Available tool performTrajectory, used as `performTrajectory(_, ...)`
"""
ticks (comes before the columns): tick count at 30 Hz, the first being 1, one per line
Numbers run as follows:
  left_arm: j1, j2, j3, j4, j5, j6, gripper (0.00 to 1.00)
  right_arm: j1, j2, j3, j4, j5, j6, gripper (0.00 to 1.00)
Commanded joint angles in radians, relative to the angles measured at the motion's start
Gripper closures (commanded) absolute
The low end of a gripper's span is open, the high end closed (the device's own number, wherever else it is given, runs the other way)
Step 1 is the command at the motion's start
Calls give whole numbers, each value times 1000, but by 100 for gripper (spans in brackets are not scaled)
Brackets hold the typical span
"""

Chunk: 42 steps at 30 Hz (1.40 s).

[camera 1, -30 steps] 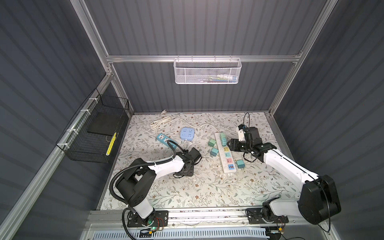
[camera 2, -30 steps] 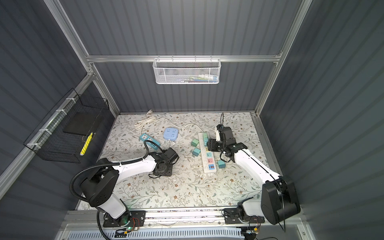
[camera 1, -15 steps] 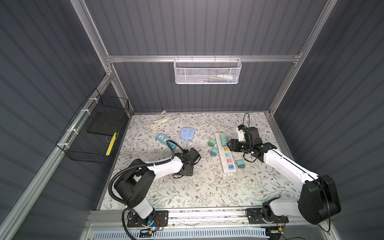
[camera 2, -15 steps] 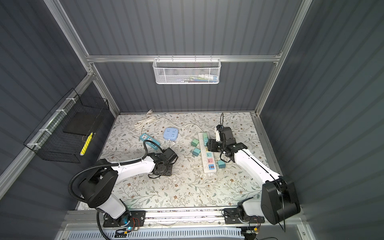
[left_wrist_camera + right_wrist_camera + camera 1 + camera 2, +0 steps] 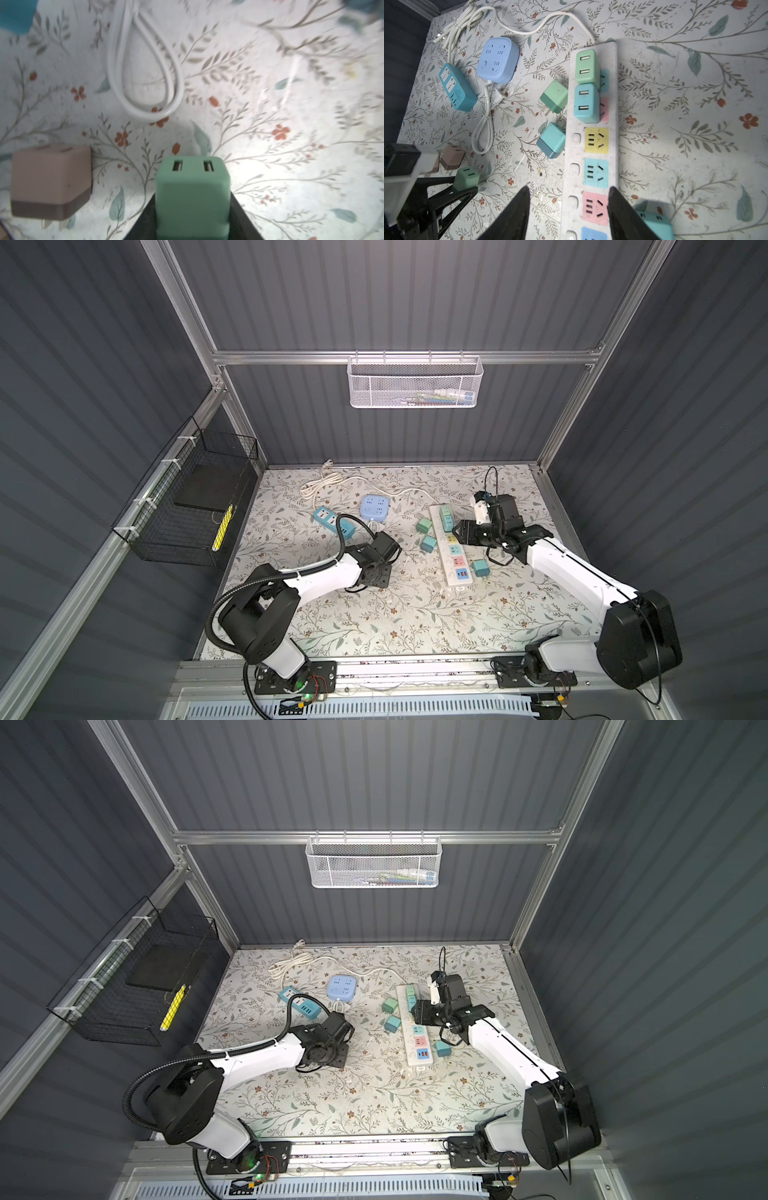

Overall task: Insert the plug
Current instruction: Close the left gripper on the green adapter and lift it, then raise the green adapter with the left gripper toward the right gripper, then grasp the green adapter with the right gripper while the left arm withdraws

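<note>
The plug's USB end (image 5: pixel 192 164) sticks out free of the fingers, so my left gripper keeps carrying the green plug to my open, empty right gripper (image 5: pixel 568 214) until that one closes.
A green plug (image 5: pixel 192 193) with two USB slots sits between the black fingers of my left gripper (image 5: pixel 192 220), which is shut on it just above the floral mat. The right wrist view shows the same green plug (image 5: pixel 466 178) in those fingers, with a pink plug (image 5: pixel 452 157) close beside it. In both top views my left gripper (image 5: pixel 376 576) (image 5: pixel 328 1052) hides the plug. The white power strip (image 5: pixel 572 153) (image 5: pixel 451 560) carries a green and a blue plug at its far end. My right gripper (image 5: pixel 569 187) (image 5: pixel 461 531) stands open astride the strip, over its pink socket.
Loose plugs lie left of the strip: a green one (image 5: pixel 554 96) and a teal one (image 5: pixel 551 141); another teal one (image 5: pixel 656 224) lies right of it. A light blue cube socket (image 5: pixel 375 507), a teal strip (image 5: pixel 332 522) and a white cord (image 5: pixel 145 83) lie behind the left gripper.
My left gripper has closed the last bit onto the green plug. My left arm has lifted the plug slightly, while my right arm has stayed almost where it was.
</note>
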Motion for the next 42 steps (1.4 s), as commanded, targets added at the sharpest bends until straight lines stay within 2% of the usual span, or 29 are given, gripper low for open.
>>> performTrajectory(1, -27, -48, 13, 185, 24, 163, 80, 13, -42, 17, -34, -16, 11, 40)
performTrajectory(6, -94, -81, -57, 484, 15, 321, 81, 29, -77, 29, -69, -42, 19, 42)
performTrajectory(9, -111, -67, -101, 647, 30, 379, 81, 34, -97, 57, -113, -130, 34, 43)
performTrajectory(11, -112, -49, -110, 712, 57, 398, 81, 38, -110, 72, -115, -221, 47, 45)
performTrajectory(18, -116, -34, -142, 867, 140, 426, 80, 60, -99, 95, -119, -334, 38, 59)
performTrajectory(20, -116, -35, -138, 869, 158, 427, 80, 67, -86, 98, -113, -366, 28, 59)
performTrajectory(22, -116, -36, -137, 867, 180, 429, 80, 79, -61, 108, -110, -419, 7, 54)
performTrajectory(26, -117, -40, -131, 847, 199, 429, 81, 104, -12, 119, -93, -438, 1, 50)
performTrajectory(35, -118, -46, -113, 828, 227, 426, 80, 132, 77, 127, -51, -440, 6, 50)
performTrajectory(42, -118, -50, -105, 815, 238, 427, 80, 137, 123, 146, -36, -442, 10, 57)
